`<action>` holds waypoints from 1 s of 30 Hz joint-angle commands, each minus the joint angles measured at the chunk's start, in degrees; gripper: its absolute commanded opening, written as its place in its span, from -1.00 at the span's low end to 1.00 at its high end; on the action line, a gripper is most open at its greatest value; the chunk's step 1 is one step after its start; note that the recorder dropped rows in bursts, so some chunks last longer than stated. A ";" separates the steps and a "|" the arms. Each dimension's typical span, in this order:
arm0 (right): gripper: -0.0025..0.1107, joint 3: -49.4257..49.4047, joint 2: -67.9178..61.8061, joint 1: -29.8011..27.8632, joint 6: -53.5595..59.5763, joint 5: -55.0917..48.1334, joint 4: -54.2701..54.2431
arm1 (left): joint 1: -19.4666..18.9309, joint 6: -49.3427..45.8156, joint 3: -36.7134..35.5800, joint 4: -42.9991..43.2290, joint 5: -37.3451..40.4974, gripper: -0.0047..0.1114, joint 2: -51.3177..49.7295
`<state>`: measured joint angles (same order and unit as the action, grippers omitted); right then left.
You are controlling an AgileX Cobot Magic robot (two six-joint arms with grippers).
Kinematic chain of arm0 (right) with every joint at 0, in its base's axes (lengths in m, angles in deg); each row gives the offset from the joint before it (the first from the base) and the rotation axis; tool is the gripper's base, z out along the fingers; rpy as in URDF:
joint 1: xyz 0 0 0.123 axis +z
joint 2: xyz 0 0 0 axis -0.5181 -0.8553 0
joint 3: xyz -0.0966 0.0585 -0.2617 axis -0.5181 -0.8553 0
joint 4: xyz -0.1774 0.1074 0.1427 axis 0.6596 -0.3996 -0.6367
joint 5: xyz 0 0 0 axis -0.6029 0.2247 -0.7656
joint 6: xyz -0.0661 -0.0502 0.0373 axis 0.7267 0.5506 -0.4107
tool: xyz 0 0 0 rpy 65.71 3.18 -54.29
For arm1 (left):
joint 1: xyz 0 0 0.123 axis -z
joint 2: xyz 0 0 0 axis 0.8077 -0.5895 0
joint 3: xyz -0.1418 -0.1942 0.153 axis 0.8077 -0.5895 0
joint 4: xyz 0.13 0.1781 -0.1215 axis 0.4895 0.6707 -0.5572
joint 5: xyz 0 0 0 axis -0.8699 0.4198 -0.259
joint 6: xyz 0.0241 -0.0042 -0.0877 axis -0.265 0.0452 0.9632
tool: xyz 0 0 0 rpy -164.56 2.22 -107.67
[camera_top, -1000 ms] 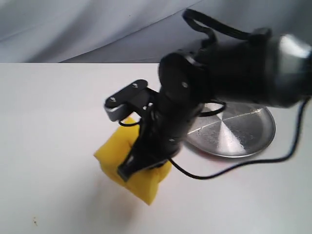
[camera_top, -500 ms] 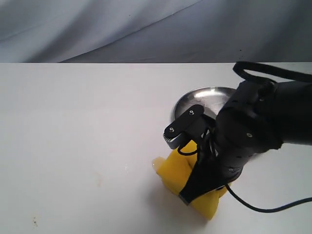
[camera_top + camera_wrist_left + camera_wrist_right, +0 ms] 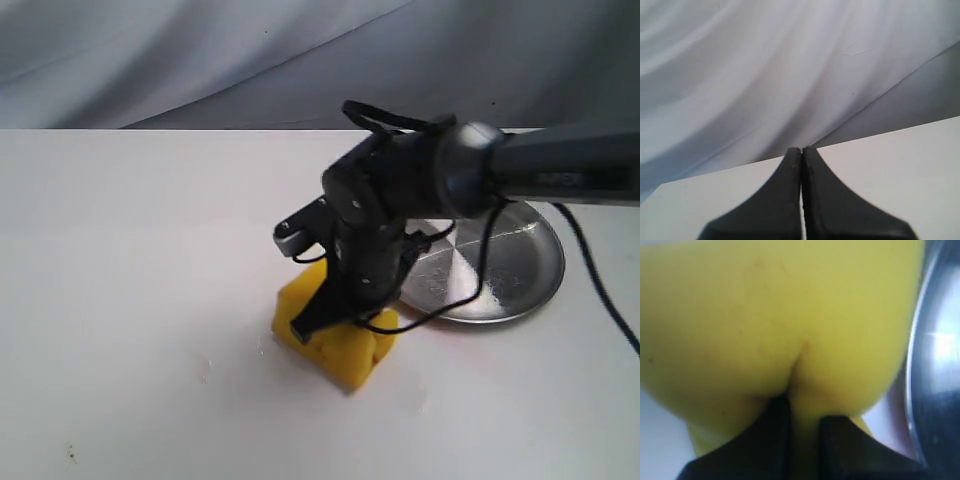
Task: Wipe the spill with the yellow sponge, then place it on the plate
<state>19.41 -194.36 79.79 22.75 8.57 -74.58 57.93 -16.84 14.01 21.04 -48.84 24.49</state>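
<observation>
A faint pale mark is next to the yellow sponge, away from the plate. Next, my right gripper wipes the sponge back over that mark first.
The yellow sponge [image 3: 345, 352] rests on the white table [image 3: 120, 260], just left of the silver plate [image 3: 505, 265]. My right gripper [image 3: 333, 318] comes down on it from above and is shut on it, the foam pinched and creased between the black fingers [image 3: 772, 440]. In the right wrist view the sponge [image 3: 780, 315] fills most of the frame, with the plate rim [image 3: 935, 365] beside it. No amber spill shows; only a faint pale mark [image 3: 204, 366] lies left of the sponge. My left gripper [image 3: 801, 150] is shut on nothing, out of the exterior view.
The right arm [image 3: 540, 175] and its cable [image 3: 590, 270] stretch over the plate. A grey cloth backdrop [image 3: 250, 60] hangs behind the table's far edge. A tiny brown speck [image 3: 70, 455] sits near the front left of the table.
The right gripper carried the sponge from the left to the right near the plate's front, then back left and further from the camera. The left gripper's earlier state is not shown.
</observation>
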 commanded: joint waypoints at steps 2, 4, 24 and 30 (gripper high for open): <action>-0.96 16.59 -10.74 -0.01 2.56 -3.31 -2.57 | -0.08 0.47 0.17 -0.45 -0.52 -0.92 0.20; -0.96 22.81 -13.95 -0.01 3.12 -7.05 -3.46 | -0.08 0.47 0.17 -0.45 -0.52 -0.92 0.20; -0.96 8.05 -3.29 2.29 10.06 -5.27 -11.08 | -0.08 0.47 0.17 -0.45 -0.52 -0.92 0.20; -0.96 -12.98 11.42 2.19 7.86 3.12 -6.89 | -0.08 0.47 0.17 -0.45 -0.52 -0.92 0.20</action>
<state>14.28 -188.37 81.97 32.06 9.34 -84.29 57.93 -16.84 14.01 21.04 -48.84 24.49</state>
